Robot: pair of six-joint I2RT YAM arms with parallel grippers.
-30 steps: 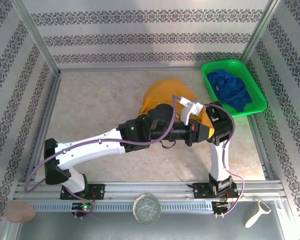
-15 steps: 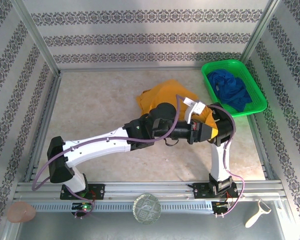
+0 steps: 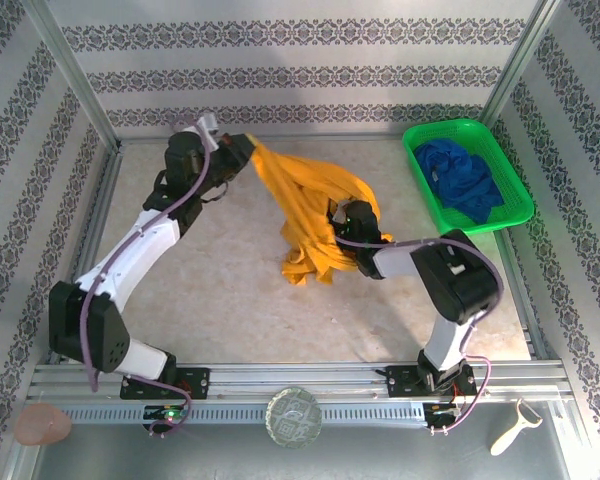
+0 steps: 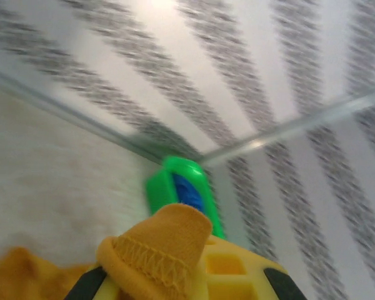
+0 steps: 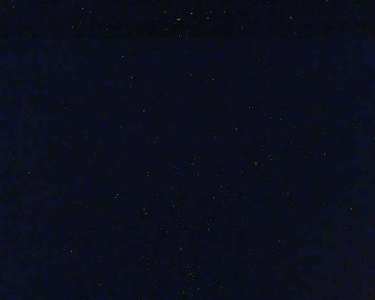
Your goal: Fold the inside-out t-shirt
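Note:
My right gripper is deep inside the mustard t-shirt's bunched folds [image 3: 318, 238], so it should pull back out and raise the cloth [image 3: 338, 182] high toward the back wall.
The mustard t-shirt [image 3: 305, 200] hangs stretched from the back left down to a bunched heap at the table's middle. My left gripper [image 3: 242, 150] is raised near the back wall and is shut on a hemmed edge of the shirt. In the left wrist view that stitched hem [image 4: 169, 244] sits pinched between the yellow fingers [image 4: 237, 269]. My right gripper [image 3: 342, 222] is low at the shirt's right side, buried in the folds. The right wrist view is fully dark, so its jaws are hidden.
A green basket [image 3: 450, 128] at the back right holds the dark blue garment [image 3: 462, 178]; it also appears in the left wrist view as the basket [image 4: 175, 172]. On the near rail lie a pink lump [image 3: 42, 424], a glass disc [image 3: 294, 417] and a peeler [image 3: 515, 428].
My left arm has swung from the centre right to the back left, stretching the shirt's edge. My right arm has moved level toward the front, still in the cloth.

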